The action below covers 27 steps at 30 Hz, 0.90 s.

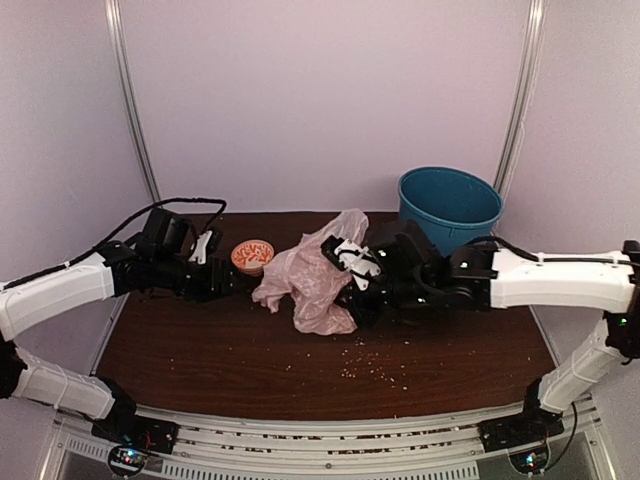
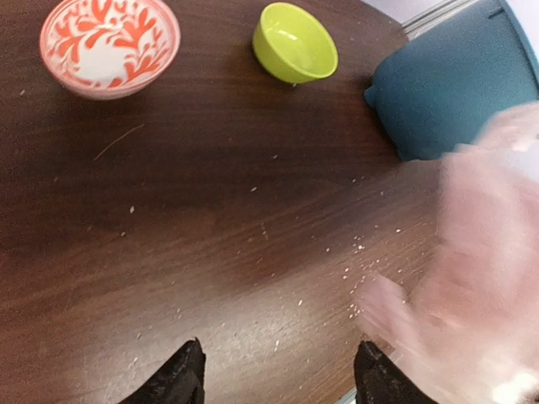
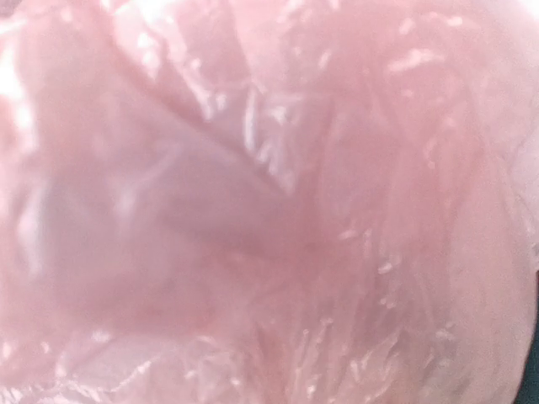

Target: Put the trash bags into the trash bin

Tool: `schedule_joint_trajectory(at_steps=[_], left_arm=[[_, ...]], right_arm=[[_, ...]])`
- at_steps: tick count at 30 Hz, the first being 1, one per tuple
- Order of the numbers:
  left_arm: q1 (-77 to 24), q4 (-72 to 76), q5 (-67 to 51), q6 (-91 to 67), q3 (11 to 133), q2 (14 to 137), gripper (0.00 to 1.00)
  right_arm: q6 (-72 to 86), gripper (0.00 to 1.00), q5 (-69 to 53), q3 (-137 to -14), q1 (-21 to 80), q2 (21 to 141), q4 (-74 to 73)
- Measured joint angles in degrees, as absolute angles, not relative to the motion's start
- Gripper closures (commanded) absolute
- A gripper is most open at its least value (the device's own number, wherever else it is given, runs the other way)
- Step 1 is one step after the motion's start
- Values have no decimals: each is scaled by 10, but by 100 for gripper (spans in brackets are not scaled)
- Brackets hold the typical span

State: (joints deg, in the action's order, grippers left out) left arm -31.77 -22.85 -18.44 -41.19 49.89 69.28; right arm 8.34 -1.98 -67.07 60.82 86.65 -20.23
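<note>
I expect the pale-pink trash bag (image 1: 306, 272) to sag into a wide, open pouch when I lift it with both grippers, because it droops in thin, loose folds (image 1: 322, 312).
The pale-pink trash bag (image 1: 310, 275) hangs crumpled above the middle of the dark table, left of the teal trash bin (image 1: 450, 205). My right gripper (image 1: 355, 285) is buried in the bag's right side and shut on the plastic. The right wrist view shows nothing but pink film (image 3: 269, 202), which hides the fingers. My left gripper (image 1: 215, 275) hovers left of the bag, open and holding nothing. In the left wrist view the left gripper (image 2: 278, 379) has bare table between its fingers, the bag (image 2: 480, 286) blurs at the right, and the bin (image 2: 446, 93) stands behind it.
An orange-and-white patterned bowl (image 1: 252, 255) sits just left of the bag, also top left in the left wrist view (image 2: 109, 42). A lime-green bowl (image 2: 295, 42) stands beside the bin. Crumbs (image 1: 365, 365) dot the table (image 1: 200, 340) in front of the bag.
</note>
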Motion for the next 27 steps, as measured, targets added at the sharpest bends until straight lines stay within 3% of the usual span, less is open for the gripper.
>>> schedule_joint_trajectory(at_steps=[3, 6, 12, 18, 23, 27], left_arm=[[-302, -297, -182, -404, 513, 687, 37], [-296, -326, -183, -390, 514, 683, 37], [-296, -320, -219, -385, 491, 695, 37], [-296, -297, -257, -387, 468, 701, 37], [-296, -286, -291, -384, 447, 701, 37], [-296, -265, -301, -382, 448, 708, 33]], right_arm=[[24, 50, 43, -619, 679, 773, -123], [-17, 28, 111, -519, 722, 723, -52], [-35, 14, 251, -422, 739, 734, -92], [21, 8, 299, -427, 759, 584, -154], [101, 7, 296, -454, 759, 519, -203], [156, 9, 266, -526, 759, 575, -216]])
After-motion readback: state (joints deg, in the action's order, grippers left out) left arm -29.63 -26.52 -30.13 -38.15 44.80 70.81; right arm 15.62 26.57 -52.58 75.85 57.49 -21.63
